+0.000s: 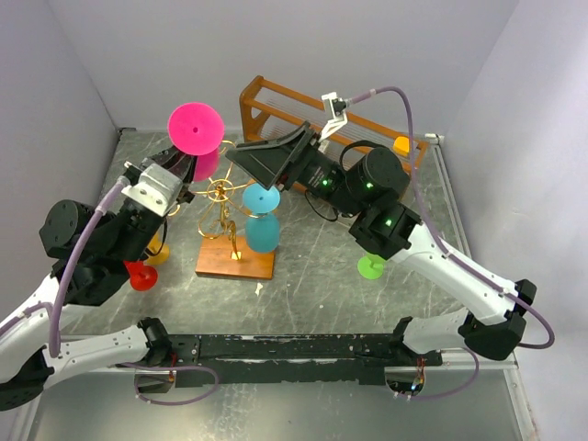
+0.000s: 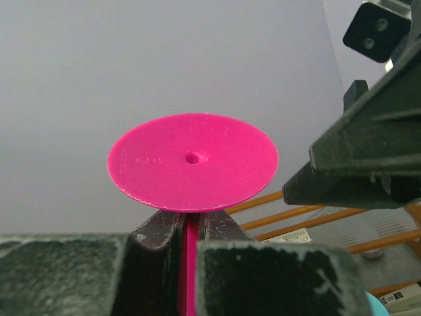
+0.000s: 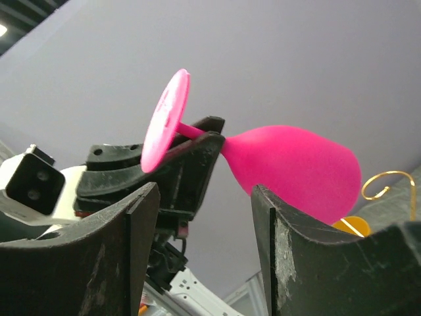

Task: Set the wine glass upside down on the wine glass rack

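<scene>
I should hold the glass's foot (image 1: 197,128) with my right gripper while my left gripper regrasps it, because my left gripper covers the pink glass's stem (image 3: 191,130) where the rack has to fit.
My left gripper (image 1: 186,166) is shut on the thin stem of a pink wine glass (image 1: 197,129), held up with its round foot uppermost. In the left wrist view the foot (image 2: 192,161) sits just above the fingers (image 2: 158,230), with the stem pinched between them. The bowl (image 3: 296,168) shows in the right wrist view, close to a gold scroll (image 3: 388,181). The wine glass rack (image 1: 220,197), gold wire on a wooden base (image 1: 234,260), stands just right of the glass. My right gripper (image 1: 265,158) hovers open beside the rack top, nothing between its fingers (image 3: 309,257).
A blue glass (image 1: 262,222) hangs upside down on the rack. A brown wooden shelf (image 1: 276,99) stands at the back. A red glass (image 1: 141,275) and a yellow one (image 1: 157,252) sit under my left arm; a green one (image 1: 371,266) lies under my right arm.
</scene>
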### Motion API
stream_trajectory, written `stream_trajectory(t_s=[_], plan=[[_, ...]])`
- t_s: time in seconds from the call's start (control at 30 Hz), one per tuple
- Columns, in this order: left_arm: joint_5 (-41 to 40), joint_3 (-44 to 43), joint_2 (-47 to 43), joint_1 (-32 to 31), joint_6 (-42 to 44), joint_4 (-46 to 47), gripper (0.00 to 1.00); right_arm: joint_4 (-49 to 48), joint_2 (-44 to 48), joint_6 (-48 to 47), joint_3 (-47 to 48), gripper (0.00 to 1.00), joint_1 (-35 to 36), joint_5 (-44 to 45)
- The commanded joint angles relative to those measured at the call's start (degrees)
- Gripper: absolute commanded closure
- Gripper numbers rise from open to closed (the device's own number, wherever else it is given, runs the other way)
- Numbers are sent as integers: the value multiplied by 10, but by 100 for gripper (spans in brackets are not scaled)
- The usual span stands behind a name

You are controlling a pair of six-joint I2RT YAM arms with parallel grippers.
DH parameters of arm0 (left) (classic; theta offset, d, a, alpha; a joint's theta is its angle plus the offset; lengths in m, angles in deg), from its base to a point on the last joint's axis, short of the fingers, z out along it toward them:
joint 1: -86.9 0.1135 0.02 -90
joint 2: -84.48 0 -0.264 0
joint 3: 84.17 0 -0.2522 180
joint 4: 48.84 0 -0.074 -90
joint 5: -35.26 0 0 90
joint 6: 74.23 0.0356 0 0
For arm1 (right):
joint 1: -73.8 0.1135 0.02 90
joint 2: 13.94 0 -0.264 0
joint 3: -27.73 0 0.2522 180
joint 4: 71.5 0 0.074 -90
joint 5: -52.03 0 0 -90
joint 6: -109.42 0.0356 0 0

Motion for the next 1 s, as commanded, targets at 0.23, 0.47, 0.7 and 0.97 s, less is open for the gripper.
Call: stream_trajectory(t_s=[0.23,0.47,0.7,0.97], plan=[[37,7,4,1,24,-22,93,-67,-18,58,26,43,2,-21],[78,8,3,2,15,-38,93,-44,-42,96,43,58,0,-9],[106,6,-4,2,-4,-54,85,-71,-49,137,32,100,-4,-22],[76,-3,-38,2,-164,-66,30,-106,-34,132,4,100,-9,-9]])
